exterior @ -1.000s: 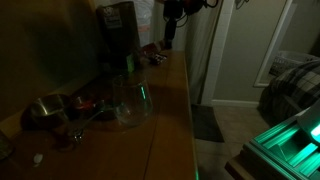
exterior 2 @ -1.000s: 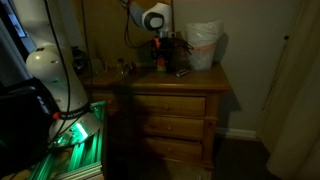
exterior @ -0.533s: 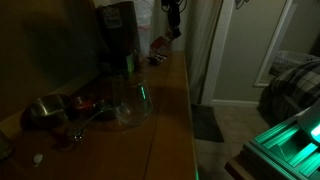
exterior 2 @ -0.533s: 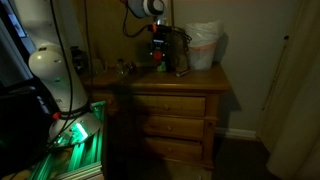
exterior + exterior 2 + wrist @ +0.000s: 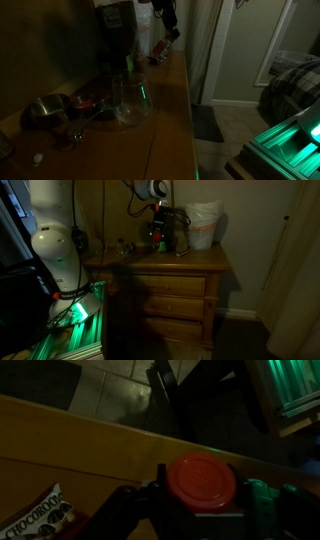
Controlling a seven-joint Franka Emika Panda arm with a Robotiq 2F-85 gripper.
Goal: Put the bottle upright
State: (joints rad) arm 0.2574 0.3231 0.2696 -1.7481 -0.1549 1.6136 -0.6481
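The bottle slants (image 5: pixel 161 48) in my gripper above the dresser top. I should tilt my gripper until the bottle's upright, then set it on the dresser top's far end (image 5: pixel 171 62).
The small reddish-orange bottle (image 5: pixel 162 47) hangs tilted in my gripper (image 5: pixel 168 30) just above the far end of the wooden dresser top (image 5: pixel 172 110). In an exterior view the bottle (image 5: pixel 157 242) shows as a red spot under the gripper (image 5: pixel 157 228), in front of the dark paper bag. In the wrist view the bottle's round red end (image 5: pixel 201 482) faces the camera, held between the two dark fingers (image 5: pixel 158 498) of my gripper (image 5: pixel 203 492). The gripper is shut on it.
A clear drinking glass stands mid-dresser, with a metal bowl (image 5: pixel 45 110) and small clutter beside it. A tall dark paper bag (image 5: pixel 118 35) stands at the back. A white bag (image 5: pixel 204 225) sits at one end. A snack wrapper (image 5: pixel 35 520) lies below the gripper.
The gripper has closed on the bottle and lifted it off the dresser top. The arm has risen a little and turned the gripper, and the bottle now hangs tilted.
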